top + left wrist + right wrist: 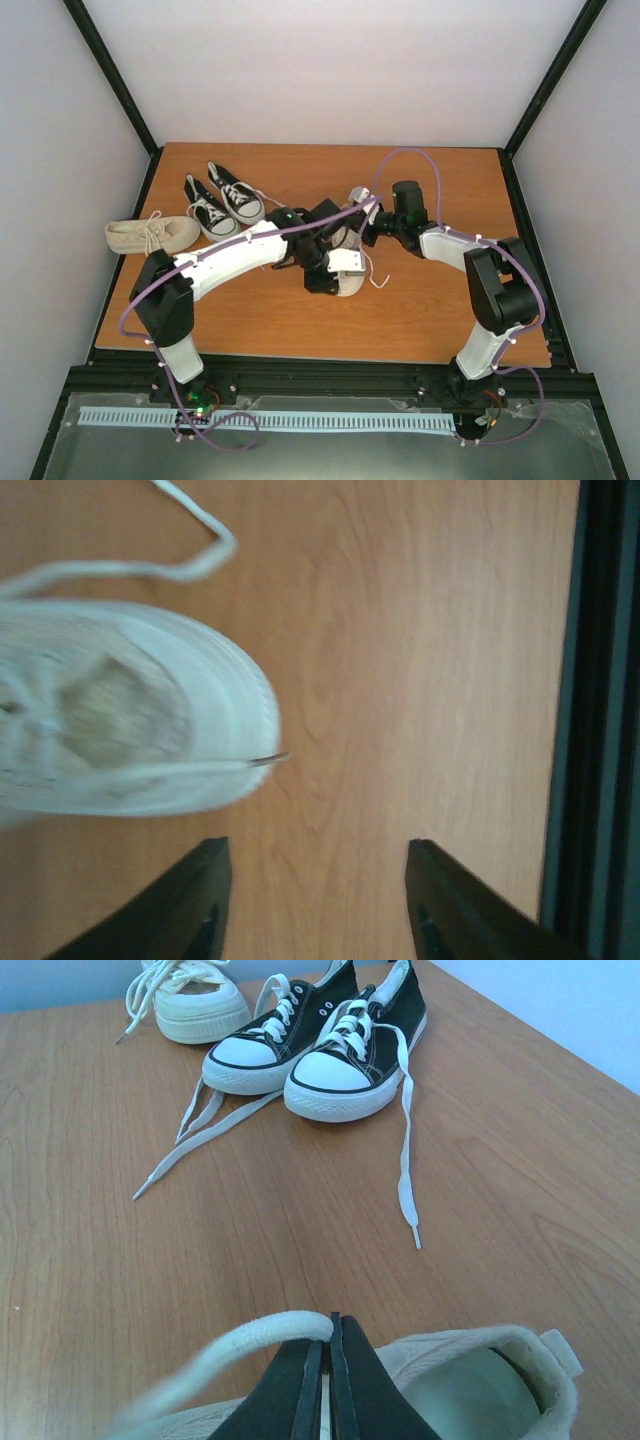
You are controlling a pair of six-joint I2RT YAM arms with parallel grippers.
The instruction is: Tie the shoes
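Observation:
Next, my left gripper takes the lace loop (285, 1326) first, because my right gripper is holding it and the loose lace (380, 283) lies on that gripper's side of the cream shoe.
One cream shoe (352, 288) lies mid-table under both grippers. My right gripper (330, 1328) is shut on a loop of that cream shoe's pale lace (262, 1335), just above the shoe's opening (480, 1375); from above it (350, 228) sits over the shoe. Beside the shoe's rounded end (130, 715), my left gripper (318, 880) is open with only bare wood between its fingers (200, 905). A loose lace (190, 565) trails past that shoe. Two black shoes (275, 1045) (355, 1060) stand side by side with laces loose, and the second cream shoe (150, 235) lies at the far left.
The black shoes' white laces (405, 1150) trail over the wood toward the middle. The black frame rail (600, 720) runs along the table edge at the right of my left wrist view. A purple cable (420, 160) loops above the right arm.

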